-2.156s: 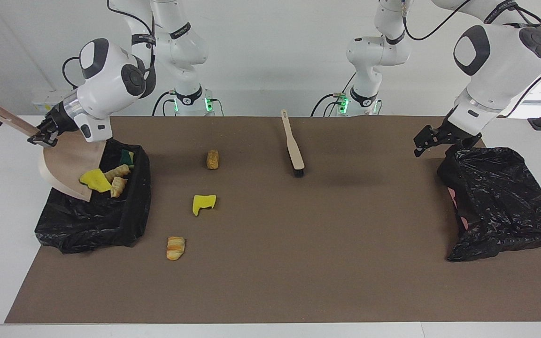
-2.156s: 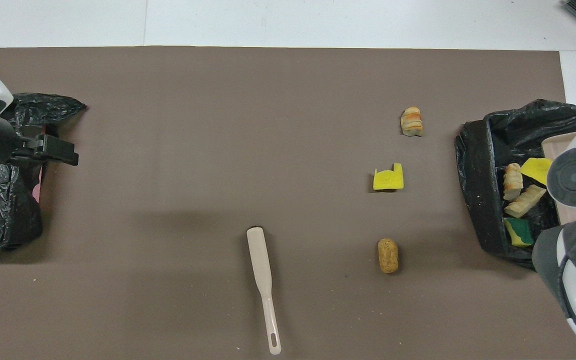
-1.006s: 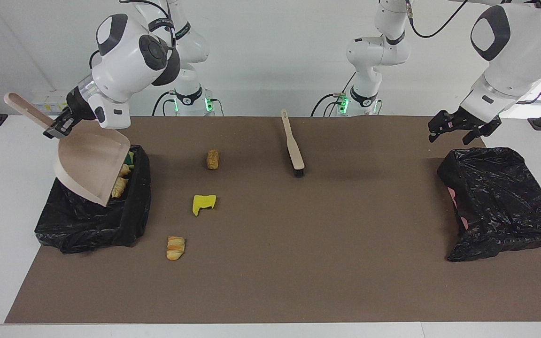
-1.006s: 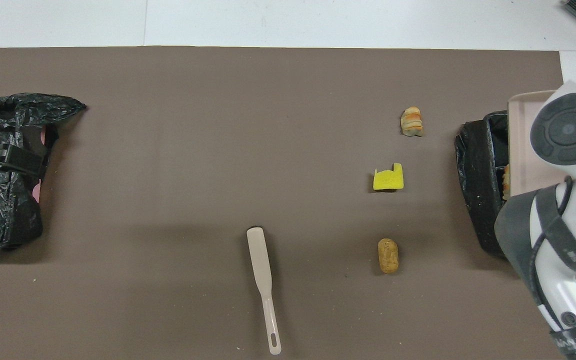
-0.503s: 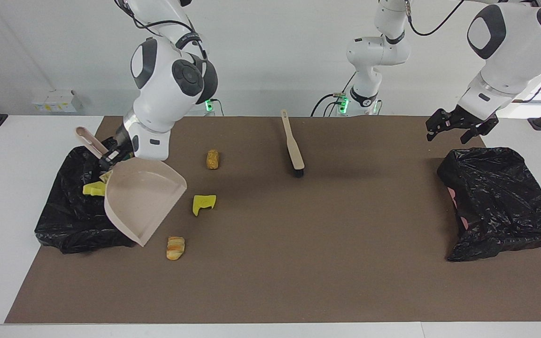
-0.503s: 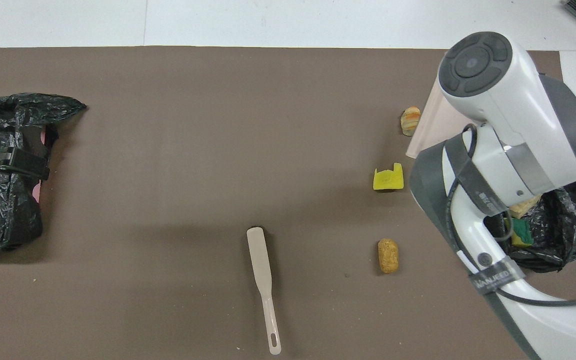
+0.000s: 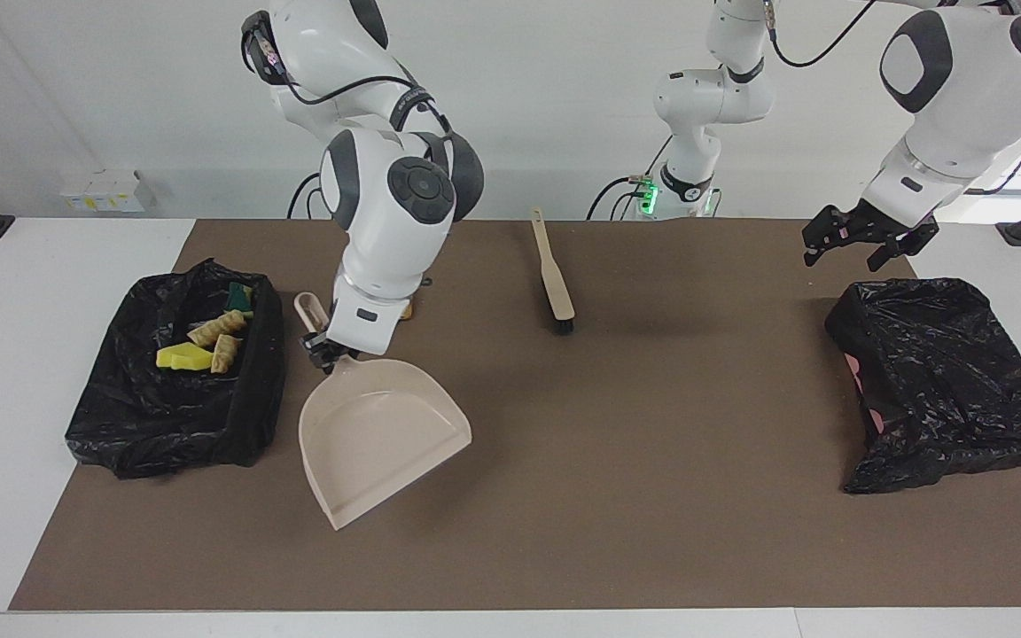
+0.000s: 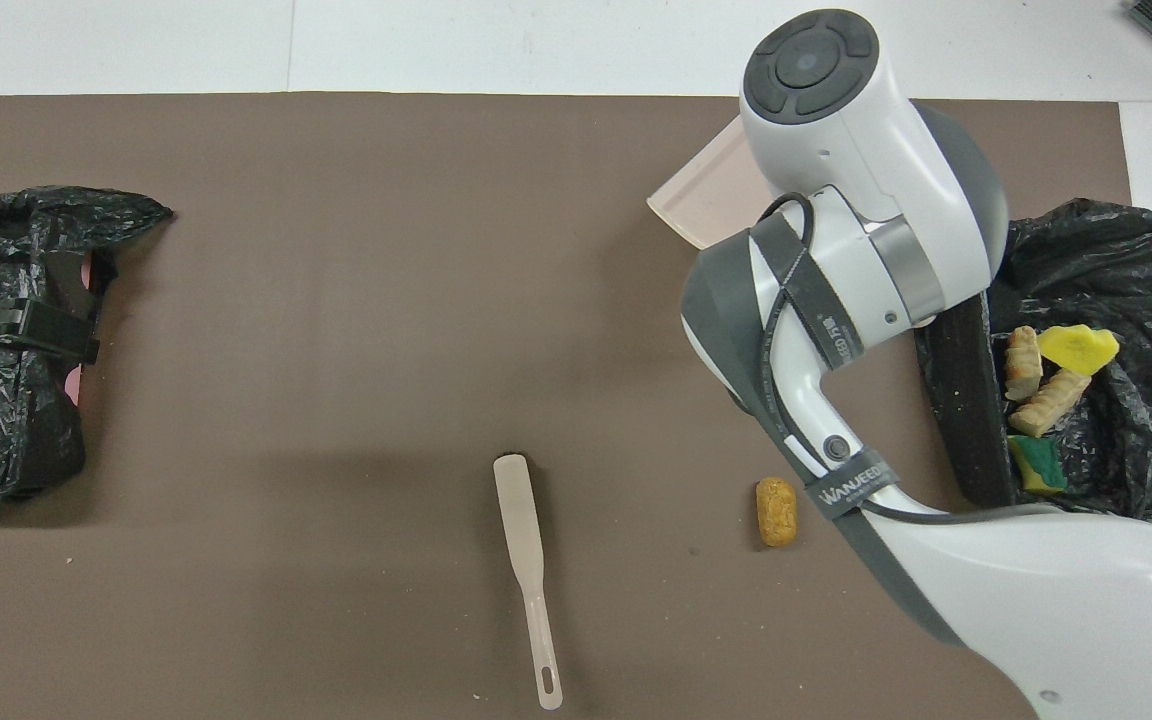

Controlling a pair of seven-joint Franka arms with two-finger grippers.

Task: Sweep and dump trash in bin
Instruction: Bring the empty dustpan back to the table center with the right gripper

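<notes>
I should go on carrying the beige dustpan (image 7: 377, 431) with my right gripper to the mat (image 7: 578, 441) beyond the brush until the dustpan rests flat. The dustpan is empty and the mat there is clear.
My right gripper (image 7: 319, 344) is shut on the handle of the beige dustpan (image 7: 382, 434), which hangs tilted low over the brown mat beside the bin (image 7: 258, 390); only the pan's lip (image 8: 706, 195) shows from above. The black-bagged bin (image 8: 966, 400) holds several pieces of trash (image 7: 196, 347), yellow sponge and tan bread (image 8: 1036, 380). One tan scrap (image 8: 776, 511) lies on the mat nearer the robots, mostly hidden by the right arm in the facing view. The beige brush (image 7: 553, 270) lies on the mat, untouched. My left gripper (image 7: 856, 241) hangs open and holds nothing.
A second black bag (image 7: 945, 381) lies crumpled at the left arm's end of the mat, with the left gripper (image 8: 26, 328) over its near edge. The brush (image 8: 528, 560) lies mid-table, close to the robots. The right arm's bulk covers much of the mat beside the bin.
The right arm has swung the emptied dustpan off the bin and out over the mat, where it now covers the yellow sponge chunk and the croissant piece. The left gripper has barely moved.
</notes>
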